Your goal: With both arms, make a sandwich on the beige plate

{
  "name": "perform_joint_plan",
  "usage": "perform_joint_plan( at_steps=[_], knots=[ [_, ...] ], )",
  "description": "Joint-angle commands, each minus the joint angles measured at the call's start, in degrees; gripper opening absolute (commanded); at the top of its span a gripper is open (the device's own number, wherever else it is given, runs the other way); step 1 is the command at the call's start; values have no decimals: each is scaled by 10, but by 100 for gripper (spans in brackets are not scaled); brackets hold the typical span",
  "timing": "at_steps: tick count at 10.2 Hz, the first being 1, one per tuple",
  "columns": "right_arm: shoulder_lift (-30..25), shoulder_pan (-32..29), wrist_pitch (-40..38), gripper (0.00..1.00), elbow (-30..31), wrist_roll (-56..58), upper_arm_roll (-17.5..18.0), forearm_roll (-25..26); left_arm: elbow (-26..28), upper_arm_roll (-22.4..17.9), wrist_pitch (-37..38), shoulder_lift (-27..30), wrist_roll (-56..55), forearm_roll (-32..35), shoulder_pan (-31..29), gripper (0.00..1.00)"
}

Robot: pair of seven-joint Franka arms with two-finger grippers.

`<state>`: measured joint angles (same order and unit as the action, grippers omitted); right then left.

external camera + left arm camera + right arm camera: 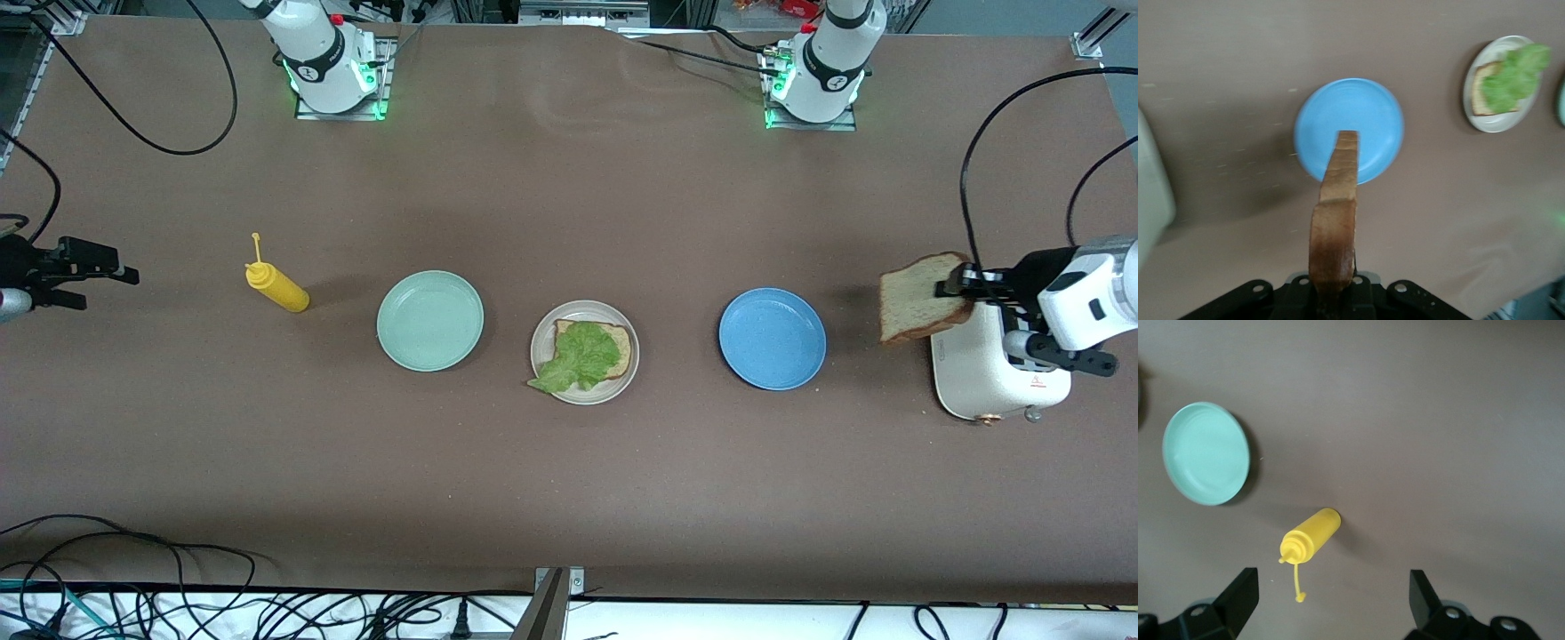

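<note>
My left gripper keeps going to the beige plate and lets go over the lettuce, because the bread slice (919, 299) is clear of the toaster and the lettuce (581, 356) lies uncovered.
The beige plate (628, 380) lies at the middle of the table with one brown bread slice (621, 341) on it and a ruffled lettuce leaf (582, 357) on top. My left gripper (957, 288) is shut on a second bread slice (916, 307), held on edge in the air over the white toaster (987, 378). The left wrist view shows that slice (1337, 213) rising from the left gripper (1333, 297), with the beige plate (1498, 124) and lettuce (1515, 77) farther off. My right gripper (111, 289) hangs open and empty at the right arm's end of the table, its fingers (1245, 587) wide apart.
A blue plate (772, 338) lies between the beige plate and the toaster. A mint-green plate (430, 320) sits beside the beige plate toward the right arm's end. A yellow squeeze bottle (280, 289) stands upright past it, below the right gripper (1331, 587).
</note>
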<state>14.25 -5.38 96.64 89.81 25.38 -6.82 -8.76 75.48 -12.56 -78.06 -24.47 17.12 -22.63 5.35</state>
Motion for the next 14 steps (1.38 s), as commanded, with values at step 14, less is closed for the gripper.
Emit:
perform_joint_plan(
  at_steps=[14],
  knots=[
    [-117, -48, 64, 100, 99, -318, 132, 102, -8, 80, -307, -210, -161, -321, 215, 0]
  ],
)
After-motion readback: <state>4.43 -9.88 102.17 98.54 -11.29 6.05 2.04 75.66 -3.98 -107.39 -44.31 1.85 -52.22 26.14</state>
